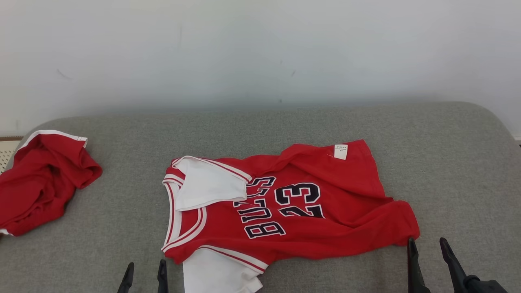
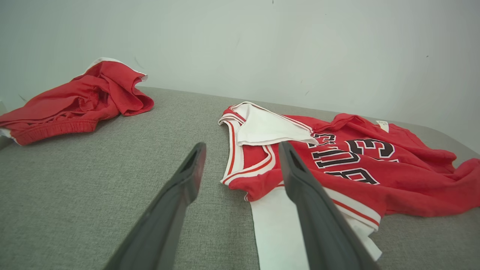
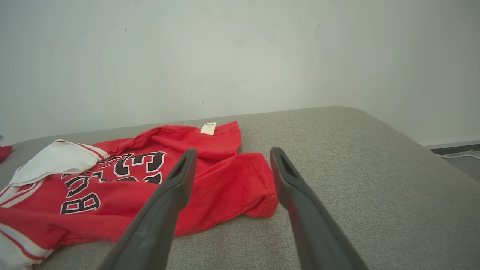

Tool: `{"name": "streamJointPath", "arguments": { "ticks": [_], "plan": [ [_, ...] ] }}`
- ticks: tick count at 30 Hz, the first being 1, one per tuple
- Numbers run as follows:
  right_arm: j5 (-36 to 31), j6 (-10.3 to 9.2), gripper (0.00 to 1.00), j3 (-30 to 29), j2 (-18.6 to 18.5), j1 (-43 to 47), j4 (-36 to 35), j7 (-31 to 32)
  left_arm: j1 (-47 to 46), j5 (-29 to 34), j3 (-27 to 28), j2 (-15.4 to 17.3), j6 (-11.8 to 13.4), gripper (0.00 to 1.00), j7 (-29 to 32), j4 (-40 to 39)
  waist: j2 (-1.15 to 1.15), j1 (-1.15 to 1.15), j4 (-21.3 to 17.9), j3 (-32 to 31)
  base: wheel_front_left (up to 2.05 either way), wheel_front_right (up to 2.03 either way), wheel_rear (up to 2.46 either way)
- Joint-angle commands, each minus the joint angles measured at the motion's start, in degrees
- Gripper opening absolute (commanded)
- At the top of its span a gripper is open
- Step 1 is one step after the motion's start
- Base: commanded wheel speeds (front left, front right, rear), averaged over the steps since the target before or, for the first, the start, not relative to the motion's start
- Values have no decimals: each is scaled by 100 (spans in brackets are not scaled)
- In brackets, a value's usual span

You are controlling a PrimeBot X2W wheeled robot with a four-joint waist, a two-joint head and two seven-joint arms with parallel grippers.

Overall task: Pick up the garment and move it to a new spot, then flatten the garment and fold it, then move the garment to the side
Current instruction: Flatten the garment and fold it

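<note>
I expect the far white sleeve (image 1: pixel 211 185) to flop outward when I lift the jersey and lay it down, because that sleeve lies flipped over the lettering.
A red jersey with white sleeves and black "BULLS 23" lettering, the garment (image 1: pixel 285 207) (image 2: pixel 348 165) (image 3: pixel 123 187), lies rumpled in the middle of the grey padded surface, its hem corner at the right. My left gripper (image 1: pixel 144 268) (image 2: pixel 242 150) is open near the front edge, just left of the white sleeve, with nothing between its fingers. My right gripper (image 1: pixel 427 244) (image 3: pixel 232 155) is open too, its tips beside the jersey's lower right hem corner, holding nothing.
A second red garment (image 1: pixel 40 183) (image 2: pixel 75 101) lies crumpled at the far left of the grey surface (image 1: pixel 447 162). A white wall stands close behind. The surface's right edge curves down toward the floor (image 3: pixel 457 157).
</note>
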Motion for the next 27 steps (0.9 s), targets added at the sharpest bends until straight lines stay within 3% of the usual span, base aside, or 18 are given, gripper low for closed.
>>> {"name": "streamJointPath", "arguments": {
  "ticks": [1, 27],
  "plan": [
    [-41, 3, 100, -3, 12, 0, -2, -32, 26, -23, 1, 4, 18, 100, -22, 8, 0, -1, 0, -1, 0, 0, 0],
    [51, 3, 100, -75, -2, -6, 136, 93, 184, -215, -98, -5, -90, 100, -22, 92, 0, -1, -44, -65, 0, 0, 0]
  ]
}}
